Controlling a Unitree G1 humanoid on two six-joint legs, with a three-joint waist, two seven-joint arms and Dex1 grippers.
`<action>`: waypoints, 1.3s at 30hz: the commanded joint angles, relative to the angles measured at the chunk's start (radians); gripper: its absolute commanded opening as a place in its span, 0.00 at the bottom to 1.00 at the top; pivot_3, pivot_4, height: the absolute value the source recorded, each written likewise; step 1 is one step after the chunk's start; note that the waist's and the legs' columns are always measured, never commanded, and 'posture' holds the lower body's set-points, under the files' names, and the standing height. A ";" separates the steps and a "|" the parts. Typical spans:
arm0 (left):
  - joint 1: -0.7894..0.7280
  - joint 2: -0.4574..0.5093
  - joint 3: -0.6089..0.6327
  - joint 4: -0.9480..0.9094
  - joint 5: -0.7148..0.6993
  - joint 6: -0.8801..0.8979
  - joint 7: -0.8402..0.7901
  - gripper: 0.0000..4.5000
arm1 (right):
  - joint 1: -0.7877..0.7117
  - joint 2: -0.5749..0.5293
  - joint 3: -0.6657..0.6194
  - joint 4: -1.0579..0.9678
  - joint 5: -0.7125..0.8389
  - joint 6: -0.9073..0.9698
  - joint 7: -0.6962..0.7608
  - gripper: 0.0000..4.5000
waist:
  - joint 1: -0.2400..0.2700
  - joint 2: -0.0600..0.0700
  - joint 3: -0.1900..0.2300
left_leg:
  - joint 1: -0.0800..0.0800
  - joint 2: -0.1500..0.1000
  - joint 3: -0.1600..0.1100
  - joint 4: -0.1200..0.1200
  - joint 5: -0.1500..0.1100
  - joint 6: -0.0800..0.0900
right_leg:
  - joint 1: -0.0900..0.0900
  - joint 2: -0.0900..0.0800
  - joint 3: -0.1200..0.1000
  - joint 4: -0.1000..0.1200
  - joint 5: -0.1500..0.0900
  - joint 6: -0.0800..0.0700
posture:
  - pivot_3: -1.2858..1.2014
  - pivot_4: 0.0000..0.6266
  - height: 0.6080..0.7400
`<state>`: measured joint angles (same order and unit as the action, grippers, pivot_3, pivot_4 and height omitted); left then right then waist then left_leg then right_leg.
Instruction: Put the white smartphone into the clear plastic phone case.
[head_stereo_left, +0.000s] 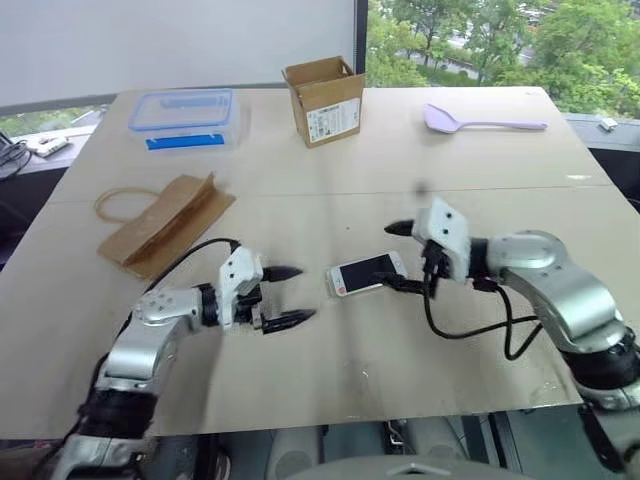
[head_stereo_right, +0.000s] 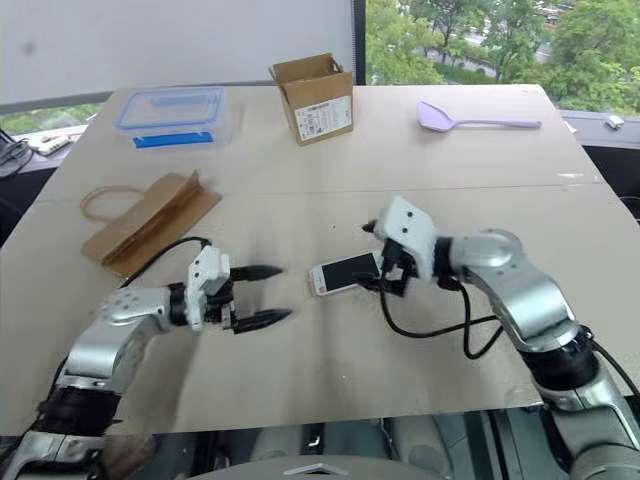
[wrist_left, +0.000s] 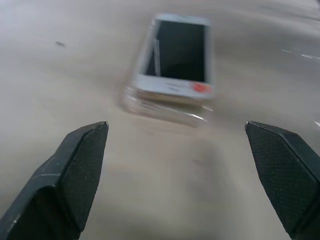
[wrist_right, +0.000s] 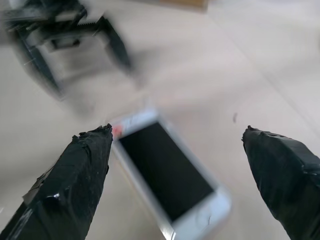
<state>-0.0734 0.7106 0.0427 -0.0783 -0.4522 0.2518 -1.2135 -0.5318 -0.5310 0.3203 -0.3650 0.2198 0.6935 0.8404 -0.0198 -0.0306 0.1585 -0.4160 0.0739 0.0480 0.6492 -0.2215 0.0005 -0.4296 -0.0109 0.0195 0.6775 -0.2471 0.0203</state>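
My right gripper should move over the smartphone, close its fingers and push on the screen (head_stereo_left: 366, 272), because the clear plastic phone case sticks out past the smartphone's red-sticker end (wrist_left: 167, 104).
The white smartphone (head_stereo_left: 368, 273) lies screen-up near the middle of the table. In the left wrist view the smartphone (wrist_left: 177, 55) rests on the clear plastic phone case (wrist_left: 165, 112), whose glossy rim shows under its near end; I cannot tell whether it is seated inside. My left gripper (head_stereo_left: 300, 294) is open, a short way to the phone's left and pointing at it. My right gripper (head_stereo_left: 394, 256) is open just above the phone's right end, one finger on each side, holding nothing. The right wrist view has the smartphone (wrist_right: 165, 175) between my fingers (wrist_right: 85, 170).
A clear box with a blue lid (head_stereo_left: 185, 115) sits at the far left, an open cardboard box (head_stereo_left: 325, 100) at the far middle, a lilac spoon (head_stereo_left: 480, 122) at the far right. A brown paper bag (head_stereo_left: 165, 225) lies left. A black cable (head_stereo_left: 470, 330) loops under my right wrist.
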 joint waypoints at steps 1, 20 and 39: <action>0.034 0.028 0.052 -0.072 -0.061 0.015 -0.028 1.00 | -0.033 0.044 0.077 0.104 -0.070 -0.098 -0.013 1.00 | 0.004 0.001 0.000 | 0.000 0.000 0.000 0.000 0.000 0.000 | 0.000 0.000 0.000 0.000 0.000 0.000 | 0.52 0.24 1.00; 0.083 -0.010 0.033 -0.134 -0.040 0.006 0.080 1.00 | -0.059 0.099 0.052 0.218 -0.062 -0.252 0.097 1.00 | 0.008 0.001 0.000 | 0.000 -0.001 0.001 0.000 0.000 0.000 | 0.000 -0.001 0.001 0.000 0.003 -0.001 | 0.52 0.24 1.00; 0.078 0.001 0.043 -0.125 -0.057 0.001 0.041 1.00 | -0.086 0.121 0.086 0.303 -0.103 -0.218 0.109 1.00 | 0.004 0.001 0.001 | 0.000 -0.001 0.001 0.000 0.000 0.000 | -0.001 0.000 0.001 0.000 0.002 -0.001 | 0.52 0.24 1.00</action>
<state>0.0042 0.7012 0.0672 -0.1841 -0.4942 0.2696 -1.1615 -0.5931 -0.4179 0.4400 -0.0364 0.0936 0.4709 0.9476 -0.0153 -0.0297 0.1590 -0.4163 0.0733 0.0491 0.6491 -0.2215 0.0005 -0.4302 -0.0113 0.0203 0.6778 -0.2447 0.0189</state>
